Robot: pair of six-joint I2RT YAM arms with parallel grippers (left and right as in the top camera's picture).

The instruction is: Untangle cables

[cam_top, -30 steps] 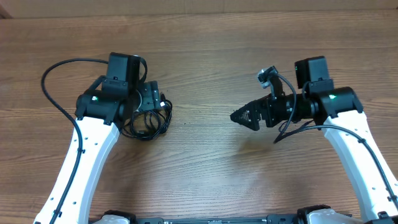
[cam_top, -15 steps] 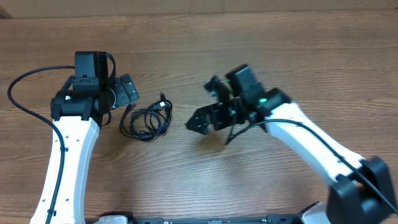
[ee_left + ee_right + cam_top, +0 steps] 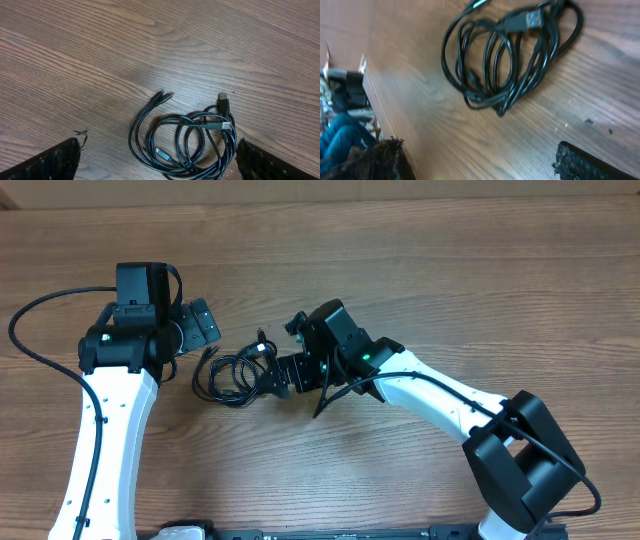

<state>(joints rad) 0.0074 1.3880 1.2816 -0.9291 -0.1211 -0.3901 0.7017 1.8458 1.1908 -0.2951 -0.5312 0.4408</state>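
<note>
I should use my right gripper to lift the coil by its bunched edge (image 3: 501, 105) before my left gripper takes the loops, because the cables lie flat in a wound coil (image 3: 230, 380).
The cables (image 3: 235, 373) lie as one coiled tangle of thin black cords on the wooden table, with plug ends sticking out at the top. The tangle also shows in the left wrist view (image 3: 192, 142) and the right wrist view (image 3: 507, 55). My left gripper (image 3: 203, 326) is open and empty, just up and left of the tangle; in its own view the coil lies between and ahead of its fingertips (image 3: 157, 160). My right gripper (image 3: 280, 376) is open and empty, right at the coil's right edge; its fingers (image 3: 480, 160) frame bare wood short of the coil.
The wooden table (image 3: 450, 270) fills the scene. A thick black robot wire (image 3: 35, 315) loops out left of the left arm. The right arm (image 3: 450, 400) stretches across the middle of the table from the lower right.
The right arm has swung far left across the table, bringing its open gripper up to the coil's right side. The left gripper pulled back left off the coil, then held still.
</note>
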